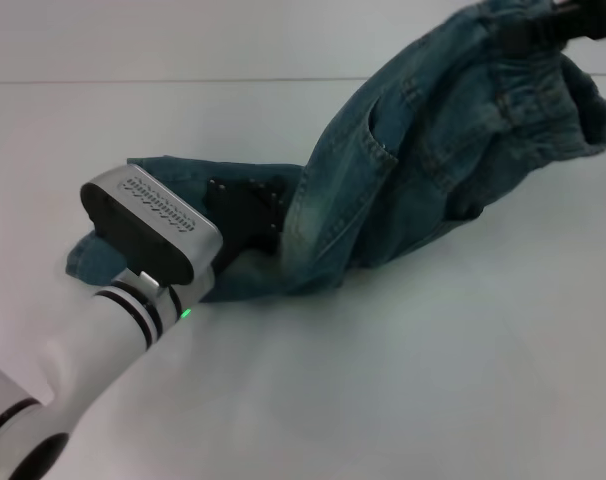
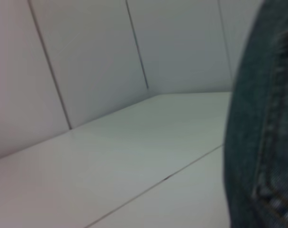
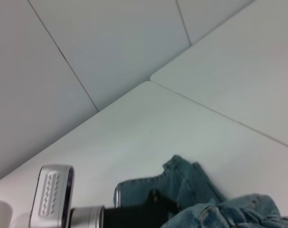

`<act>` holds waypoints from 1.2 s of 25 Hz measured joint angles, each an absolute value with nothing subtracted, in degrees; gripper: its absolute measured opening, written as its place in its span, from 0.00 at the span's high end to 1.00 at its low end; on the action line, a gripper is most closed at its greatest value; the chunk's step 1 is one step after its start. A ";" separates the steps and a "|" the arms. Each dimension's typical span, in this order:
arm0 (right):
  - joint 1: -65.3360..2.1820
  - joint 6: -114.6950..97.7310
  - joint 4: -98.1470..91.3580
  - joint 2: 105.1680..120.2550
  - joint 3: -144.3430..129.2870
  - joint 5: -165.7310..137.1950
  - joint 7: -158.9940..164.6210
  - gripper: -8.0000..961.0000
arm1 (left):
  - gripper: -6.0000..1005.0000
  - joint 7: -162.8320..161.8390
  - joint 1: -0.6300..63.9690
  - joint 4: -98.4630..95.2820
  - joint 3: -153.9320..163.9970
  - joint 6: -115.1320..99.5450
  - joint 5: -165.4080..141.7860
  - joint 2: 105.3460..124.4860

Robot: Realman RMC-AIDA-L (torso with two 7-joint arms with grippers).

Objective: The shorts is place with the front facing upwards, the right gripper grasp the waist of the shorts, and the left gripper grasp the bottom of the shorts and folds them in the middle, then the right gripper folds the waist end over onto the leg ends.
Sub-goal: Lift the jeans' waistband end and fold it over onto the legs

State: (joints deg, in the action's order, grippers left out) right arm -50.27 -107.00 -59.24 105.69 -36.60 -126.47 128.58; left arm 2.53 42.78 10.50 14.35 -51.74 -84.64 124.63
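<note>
The robot's left gripper is on the legs [image 1: 96, 262], where the waist has to land. It should open and move out of the way before the right gripper folds the waist over.
The blue-green denim shorts [image 1: 403, 170] hang in a slope from the upper right down to the white table. Their gathered waist [image 1: 528, 95] is held up in the air by my right gripper [image 1: 573, 18], which is mostly cut off at the picture's top edge. The bottom of the shorts [image 1: 98, 255] lies low at the left. There my left gripper [image 1: 268, 205] is pressed into the denim, its dark fingers in plain view on top of the cloth. The left wrist view has denim [image 2: 263, 142] close at one side. The right wrist view looks down on the leg ends [image 3: 182, 185] and the left gripper [image 3: 144, 216].
The white table [image 1: 433, 380] has a thin seam line [image 1: 133, 82] running across its far part. White wall panels [image 2: 87, 57] stand behind it. My left arm [image 1: 93, 370] reaches in from the lower left corner.
</note>
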 joint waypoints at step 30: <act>-57.85 -103.59 -53.28 108.83 -44.33 -126.96 127.08 0.88 | 0.99 0.81 39.41 25.33 1.10 -54.99 -99.28 124.63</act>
State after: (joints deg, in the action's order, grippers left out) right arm -57.85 -103.59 -53.28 108.83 -44.33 -126.96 127.08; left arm 0.81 39.41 25.33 1.10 -54.99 -99.28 124.63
